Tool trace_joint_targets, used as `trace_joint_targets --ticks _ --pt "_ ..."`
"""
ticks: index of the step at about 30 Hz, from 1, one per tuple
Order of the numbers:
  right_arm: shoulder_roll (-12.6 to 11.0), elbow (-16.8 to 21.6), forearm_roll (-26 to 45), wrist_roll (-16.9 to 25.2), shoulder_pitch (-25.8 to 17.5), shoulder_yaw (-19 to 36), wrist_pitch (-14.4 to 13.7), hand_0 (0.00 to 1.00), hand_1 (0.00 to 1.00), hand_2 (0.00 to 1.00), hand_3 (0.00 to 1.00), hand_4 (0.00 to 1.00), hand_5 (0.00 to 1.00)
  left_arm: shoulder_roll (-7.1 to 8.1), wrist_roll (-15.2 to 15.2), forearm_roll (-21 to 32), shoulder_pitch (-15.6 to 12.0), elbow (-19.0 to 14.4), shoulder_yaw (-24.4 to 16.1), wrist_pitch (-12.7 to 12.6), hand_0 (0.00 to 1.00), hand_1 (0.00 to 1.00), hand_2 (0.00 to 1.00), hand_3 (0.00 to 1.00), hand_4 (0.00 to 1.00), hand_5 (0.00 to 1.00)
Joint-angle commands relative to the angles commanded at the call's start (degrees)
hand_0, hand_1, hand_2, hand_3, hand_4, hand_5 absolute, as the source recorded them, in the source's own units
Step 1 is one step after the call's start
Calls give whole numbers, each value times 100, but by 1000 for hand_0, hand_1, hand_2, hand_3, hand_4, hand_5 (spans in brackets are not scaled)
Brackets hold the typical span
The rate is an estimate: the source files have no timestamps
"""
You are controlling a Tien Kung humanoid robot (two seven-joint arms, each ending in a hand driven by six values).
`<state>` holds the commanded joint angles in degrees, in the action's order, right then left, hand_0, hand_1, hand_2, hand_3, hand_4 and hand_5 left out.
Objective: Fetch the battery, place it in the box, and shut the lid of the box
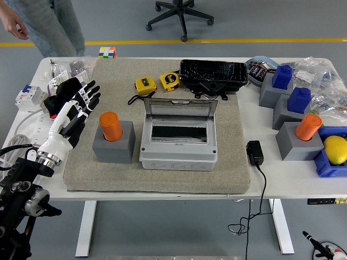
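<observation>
I expect the battery to slide out and leave the block behind when I lift, because the orange battery's smooth, straight side (110,125) rises from the grey block's top (126,134).
An orange cylinder battery (110,125) stands upright in a grey block holder (114,144) on the left of the beige mat. The grey box (178,141) sits mid-mat with its clear lid (181,108) raised toward the back and a dark empty slot inside. My left hand (76,111) hovers over the mat's left edge, just left of the battery, fingers spread and holding nothing. The right hand is partly in view at the bottom right corner.
Two yellow tape measures (157,82) and a black case (213,73) lie behind the box. Blue and orange pieces on grey blocks (295,116) stand at the right, by a blue bin with a yellow object (335,149). A black adapter (255,153) lies right of the box. A person (46,21) stands at the far left.
</observation>
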<state>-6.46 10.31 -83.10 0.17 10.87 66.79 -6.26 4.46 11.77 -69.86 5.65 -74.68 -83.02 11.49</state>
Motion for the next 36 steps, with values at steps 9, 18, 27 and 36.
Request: trace_joint_targets --ticks 9,18,27,36 --pt "-3 0 11 -4 -5 -33 0 855 793 779 836 998 998 -48 -9 -7 -32 15 224 -99 916 996 998 998 998 566" --pt "-12 0 25 -9 -9 -81 0 855 793 778 835 998 998 -19 -62 -34 -16 176 274 5 854 909 929 950 998 582" --pt "-6 0 89 -2 -23 -170 -2 854 792 778 835 998 998 -2 0 -9 4 289 311 -37 861 906 920 947 998 575" --pt "-3 0 90 -3 2 -146 -4 854 793 778 836 998 998 22 48 -27 148 377 367 -94 844 894 888 920 998 535"
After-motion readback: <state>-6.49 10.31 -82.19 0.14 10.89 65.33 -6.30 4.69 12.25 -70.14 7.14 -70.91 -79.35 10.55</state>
